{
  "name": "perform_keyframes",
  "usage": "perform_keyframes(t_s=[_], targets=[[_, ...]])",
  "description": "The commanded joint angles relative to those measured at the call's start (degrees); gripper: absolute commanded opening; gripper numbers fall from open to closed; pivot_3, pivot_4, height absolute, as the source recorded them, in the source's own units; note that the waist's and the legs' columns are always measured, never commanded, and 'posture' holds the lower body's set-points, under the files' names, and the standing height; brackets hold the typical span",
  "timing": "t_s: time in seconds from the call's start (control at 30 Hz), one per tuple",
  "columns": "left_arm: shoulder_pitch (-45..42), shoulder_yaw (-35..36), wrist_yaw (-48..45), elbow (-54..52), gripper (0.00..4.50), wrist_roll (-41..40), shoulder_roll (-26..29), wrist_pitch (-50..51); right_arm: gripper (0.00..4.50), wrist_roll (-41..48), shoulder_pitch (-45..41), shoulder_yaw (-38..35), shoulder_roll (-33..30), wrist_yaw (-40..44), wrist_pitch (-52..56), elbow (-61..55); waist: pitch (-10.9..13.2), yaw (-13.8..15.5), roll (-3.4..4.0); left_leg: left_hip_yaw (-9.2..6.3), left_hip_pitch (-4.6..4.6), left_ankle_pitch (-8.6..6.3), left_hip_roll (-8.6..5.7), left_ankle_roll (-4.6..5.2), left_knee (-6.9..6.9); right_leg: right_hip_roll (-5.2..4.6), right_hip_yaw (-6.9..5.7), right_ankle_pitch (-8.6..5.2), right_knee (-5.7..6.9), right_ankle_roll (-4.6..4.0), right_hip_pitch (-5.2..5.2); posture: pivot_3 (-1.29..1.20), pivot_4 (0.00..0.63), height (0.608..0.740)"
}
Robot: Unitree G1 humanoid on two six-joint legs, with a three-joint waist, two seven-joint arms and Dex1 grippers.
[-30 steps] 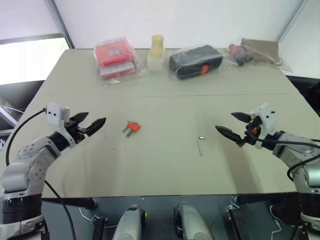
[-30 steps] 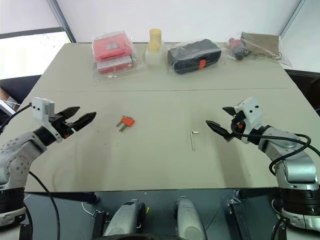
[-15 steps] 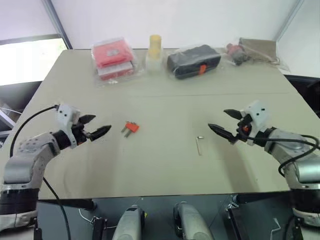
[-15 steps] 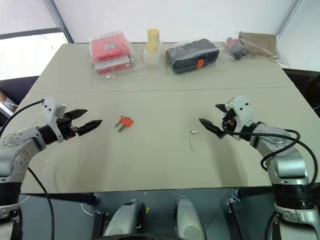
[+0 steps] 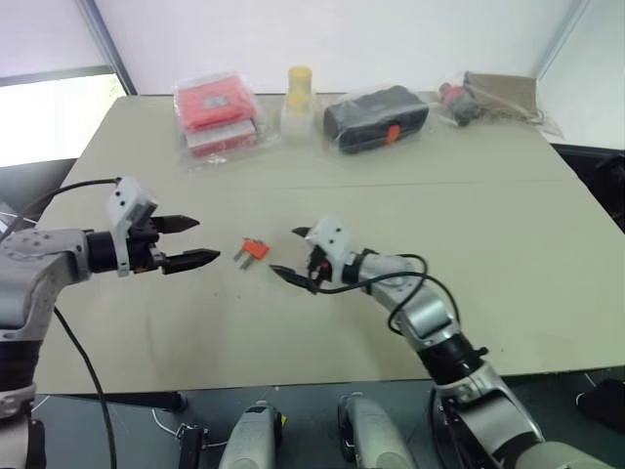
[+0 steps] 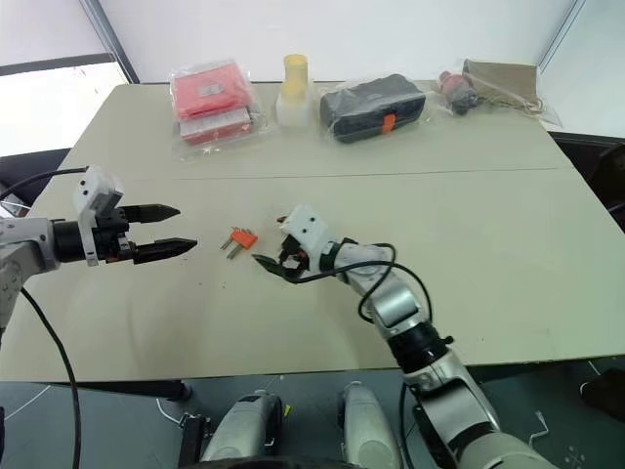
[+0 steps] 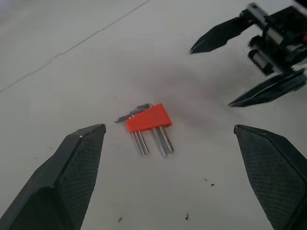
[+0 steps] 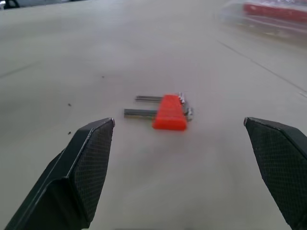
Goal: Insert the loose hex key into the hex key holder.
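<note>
The robot should expect empty holes between the thin keys and the thick ones when it lifts the hex key holder (image 7: 149, 118), because a gap (image 7: 150, 134) separates them.
The hex key holder (image 5: 256, 251) is a small orange-red block with thin metal keys sticking out, lying flat on the beige table (image 5: 508, 254). My left gripper (image 5: 208, 239) hovers open just to its left, pointing at it. On the holder's other side, close by, my right gripper (image 5: 283, 251) is open too, with nothing between its fingers. The left wrist view shows the holder (image 7: 148, 118) ahead of the open left gripper (image 7: 169, 126), with the right gripper (image 7: 211, 76) beyond it. The right wrist view has the holder (image 8: 170, 112) lying ahead of its gripper. The loose hex key is hidden, apparently under my right arm.
Along the far edge of the table stand a red packaged box (image 5: 215, 107), a yellow and white bottle (image 5: 298, 98), a black case in plastic (image 5: 376, 115) and a bagged bundle (image 5: 498, 96). The table's right half is bare between those things and my right arm.
My right arm has swept far left across the table, from beside the loose hex key to next to the holder. The left gripper has risen slightly and turned towards the holder.
</note>
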Motion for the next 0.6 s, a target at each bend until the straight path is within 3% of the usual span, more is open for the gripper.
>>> perform_keyframes(t_s=[0.03,0.37,0.6], targets=[[1.0,3.2,1.4,-3.3,4.48,-1.7,0.7,1.6,4.5,-2.5,-3.5,-0.2,3.3,-2.2,-4.6,6.5,0.0,-0.1,0.0,-0.01,0.0,0.0,0.0,0.0,0.0,0.0,-0.01,0.0,0.0,0.0,0.0,0.0,0.15,0.74],[4.8,4.8,2.7,-5.2,4.48,-2.5,1.3,2.9,4.5,-4.9,-9.7,-2.2,9.3,-3.9,-12.0,24.8,0.0,-0.4,0.0,-0.07,0.04,0.0,0.02,-0.01,-0.06,0.06,-0.01,0.0,0.07,-0.01,-0.05,0.0,0.15,0.74],[5.6,4.1,4.3,-6.4,4.48,-2.7,0.1,2.6,4.5,-5.4,-10.4,-2.4,10.8,-1.6,-13.9,27.9,0.0,-0.4,0.0,-0.05,0.04,0.0,0.02,-0.01,-0.07,0.04,0.0,0.01,0.07,-0.01,-0.06,0.0,0.15,0.74]])
